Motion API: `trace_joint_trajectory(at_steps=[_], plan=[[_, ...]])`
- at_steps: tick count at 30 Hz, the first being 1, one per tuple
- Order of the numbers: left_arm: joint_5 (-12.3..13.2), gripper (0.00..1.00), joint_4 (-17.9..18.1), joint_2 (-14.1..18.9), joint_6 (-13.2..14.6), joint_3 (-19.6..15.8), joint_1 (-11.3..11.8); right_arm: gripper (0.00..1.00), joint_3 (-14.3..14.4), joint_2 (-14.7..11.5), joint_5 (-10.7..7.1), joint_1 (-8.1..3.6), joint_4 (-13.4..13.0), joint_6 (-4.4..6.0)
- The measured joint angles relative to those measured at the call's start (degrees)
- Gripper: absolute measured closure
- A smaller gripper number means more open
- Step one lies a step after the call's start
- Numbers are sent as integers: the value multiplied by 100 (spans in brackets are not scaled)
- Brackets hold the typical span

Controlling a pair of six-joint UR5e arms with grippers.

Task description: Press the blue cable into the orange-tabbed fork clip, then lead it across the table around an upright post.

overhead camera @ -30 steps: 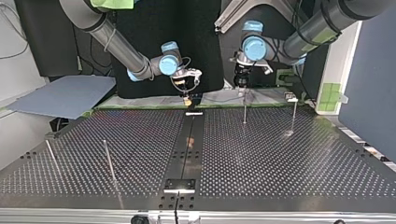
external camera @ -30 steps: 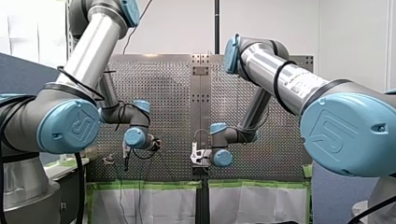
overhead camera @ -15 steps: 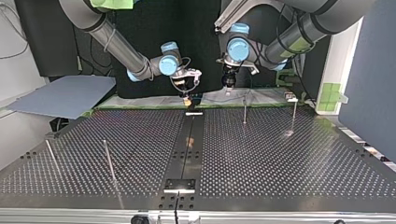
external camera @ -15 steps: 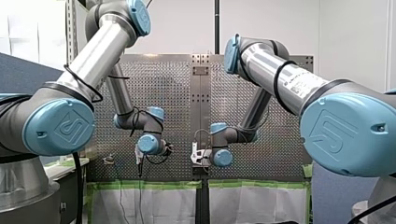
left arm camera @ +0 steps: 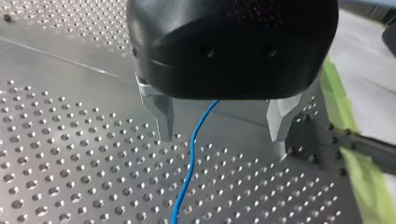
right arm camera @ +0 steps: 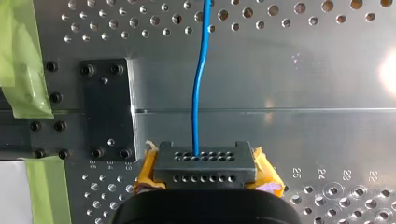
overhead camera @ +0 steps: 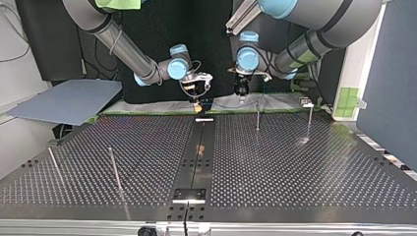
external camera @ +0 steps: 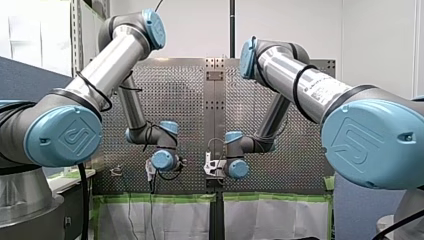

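Note:
The blue cable [right arm camera: 195, 121] comes out of the grey fingers in a gentle, smooth bend [right arm camera: 201, 67]. The cable will curve into a wide arc when I carry it across.
In the left wrist view my left gripper [left arm camera: 222, 137] is open, its two metal fingers [left arm camera: 163, 119] set wide apart just above the perforated table [left arm camera: 70, 154]. The blue cable [left arm camera: 189, 172] runs loose between them, touching neither. In the right wrist view my right gripper [right arm camera: 205, 161], grey-tipped with yellow pads [right arm camera: 266, 172], is shut on the blue cable [right arm camera: 198, 93], which leads away over the table in a gentle bend. The top view shows my right gripper [overhead camera: 197, 103] at the far middle and my left gripper [overhead camera: 241, 97] close beside it. I can make out a dark block with rows of holes between orange tabs in the right wrist view, with the blue cable running to it.
Thin upright posts stand on the table in the top view: two at the far right [overhead camera: 257, 118] [overhead camera: 310, 123], two at the near left [overhead camera: 114, 167] [overhead camera: 53, 164]. A small fixture [overhead camera: 306, 102] sits by the far right edge. A black plate [right arm camera: 105, 107] and green tape [right arm camera: 18, 60] lie beside my right gripper.
My left arm has swung along the far edge toward my right gripper, leftward in the top view, and now hangs over the cable. My right arm has not moved.

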Motion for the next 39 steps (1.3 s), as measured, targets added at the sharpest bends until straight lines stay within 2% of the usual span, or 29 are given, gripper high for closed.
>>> trace_joint_trajectory(at_steps=[9,29,34,39], plan=[[-263,1,64,-34,110,209,4,100,-6,0,-6,-3,-11,-1],[-174,1,32,-71,122,381,33,100,-17,0,-16,5,-19,1],[-167,1,-51,-237,151,459,36,100,-15,0,-26,7,-10,1],[-308,1,-151,-475,339,599,27,100,-14,0,-42,10,9,0]])
